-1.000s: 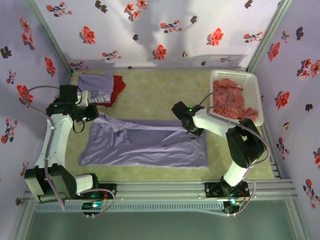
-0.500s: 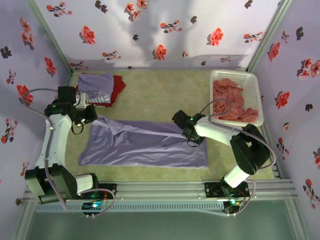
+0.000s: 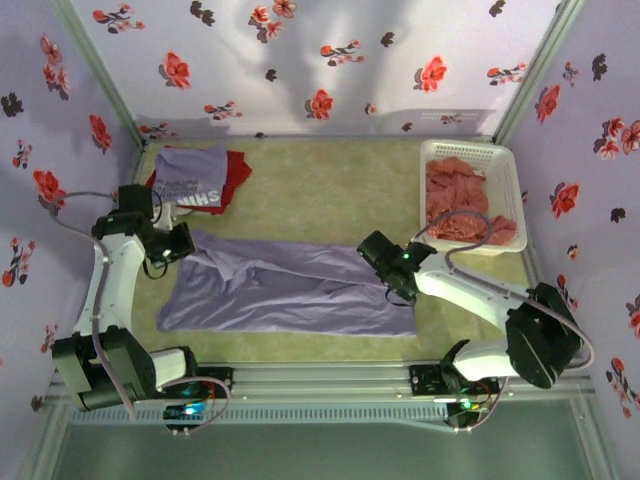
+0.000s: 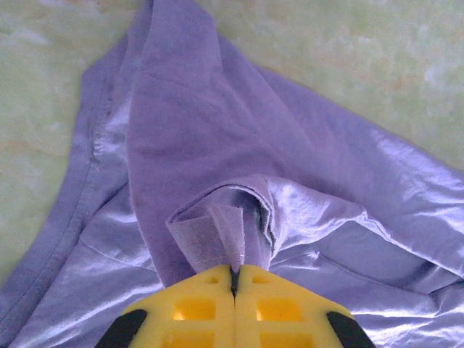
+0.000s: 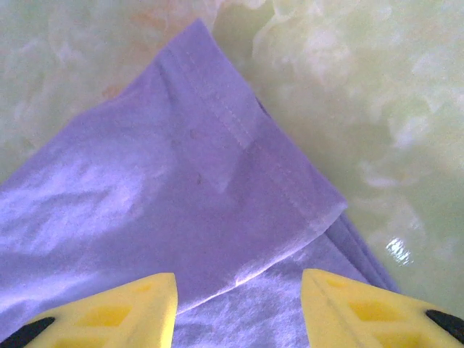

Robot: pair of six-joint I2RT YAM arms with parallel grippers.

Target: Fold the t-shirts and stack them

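Observation:
The lavender cloth is standing up in a bunched fold (image 4: 217, 221) at my left gripper's fingers, so my right gripper should leave the cloth's hem and pinch the cloth (image 4: 270, 235) next to those fingers.
A plain lavender t-shirt (image 3: 290, 285) lies spread across the green mat, its far edge folded toward me. My left gripper (image 3: 185, 240) is at the shirt's left end, shut on a bunched fold of lavender cloth (image 4: 217, 225) right at the yellow tips (image 4: 234, 272). My right gripper (image 3: 400, 283) hovers over the shirt's right end, open, with the folded hem (image 5: 217, 181) lying flat between and beyond its yellow fingers (image 5: 145, 301). A purple t-shirt with white lettering (image 3: 190, 182) lies folded on a red one (image 3: 238, 170) at the back left.
A white slatted basket (image 3: 470, 148) at the back right holds crumpled salmon-red shirts (image 3: 455, 200). Floral walls close in the left, back and right. The bare green mat (image 3: 330, 190) stretches between the stack and the basket.
My right gripper carried the shirt's far edge toward me and to the right, then opened and let it go. My left gripper, still shut on the cloth, shifted slightly nearer.

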